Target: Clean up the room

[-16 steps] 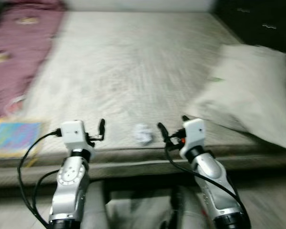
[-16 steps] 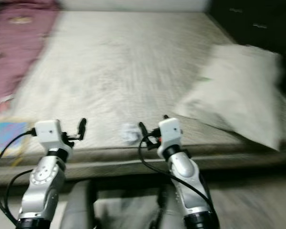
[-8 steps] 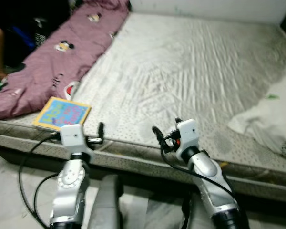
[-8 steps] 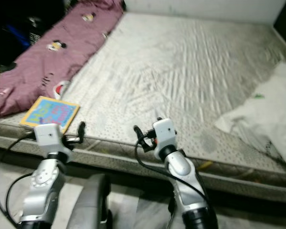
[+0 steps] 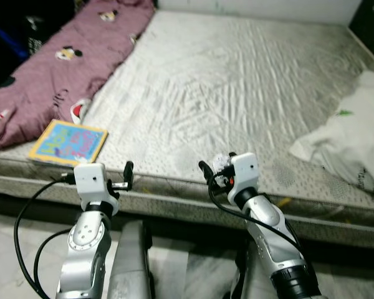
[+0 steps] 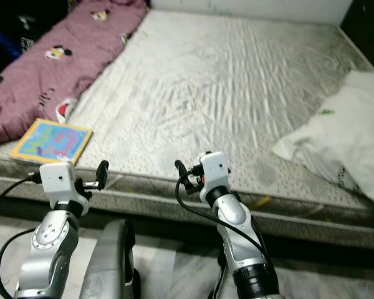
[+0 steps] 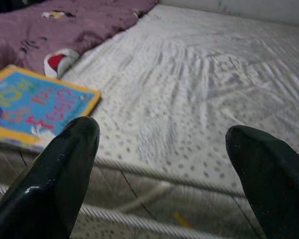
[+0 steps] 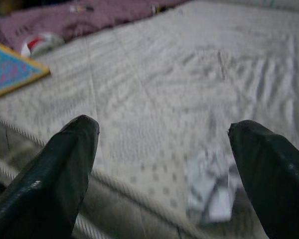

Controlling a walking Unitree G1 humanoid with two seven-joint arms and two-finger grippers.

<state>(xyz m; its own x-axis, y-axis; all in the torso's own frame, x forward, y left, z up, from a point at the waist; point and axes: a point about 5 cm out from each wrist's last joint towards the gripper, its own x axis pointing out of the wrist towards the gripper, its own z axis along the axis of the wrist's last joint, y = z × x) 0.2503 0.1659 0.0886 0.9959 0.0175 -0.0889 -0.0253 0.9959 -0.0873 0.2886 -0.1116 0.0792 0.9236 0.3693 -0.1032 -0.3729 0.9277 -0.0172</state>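
Observation:
I expect the crumpled white paper [image 5: 220, 162] to squeeze thin between the fingers with a flap poking out as I lift it, since loose folds and shadowed hollows [image 8: 214, 188] show.
A crumpled white paper [image 5: 221, 161] lies on the grey mattress [image 5: 237, 81] close to its front edge. My right gripper [image 5: 217, 169] hovers open just in front of it; in the right wrist view the paper [image 8: 212, 191] sits between and beyond the fingers [image 8: 65, 169]. A colourful picture book [image 5: 68, 142] rests at the mattress's front left corner. My left gripper [image 5: 121, 177] is open and empty, a little right of the book [image 7: 30, 107], over the mattress edge.
A maroon cartoon-print blanket [image 5: 56, 68] runs along the left side of the mattress. A white pillow [image 5: 349, 140] lies at the right. A yellow mark is part of the pattern on the mattress's front side. Pale floor [image 5: 12, 249] lies before the bed.
The whole picture has shifted and sharpened as the camera turned; the book and blanket now show more fully. Both grippers stay open and empty in front of the mattress edge.

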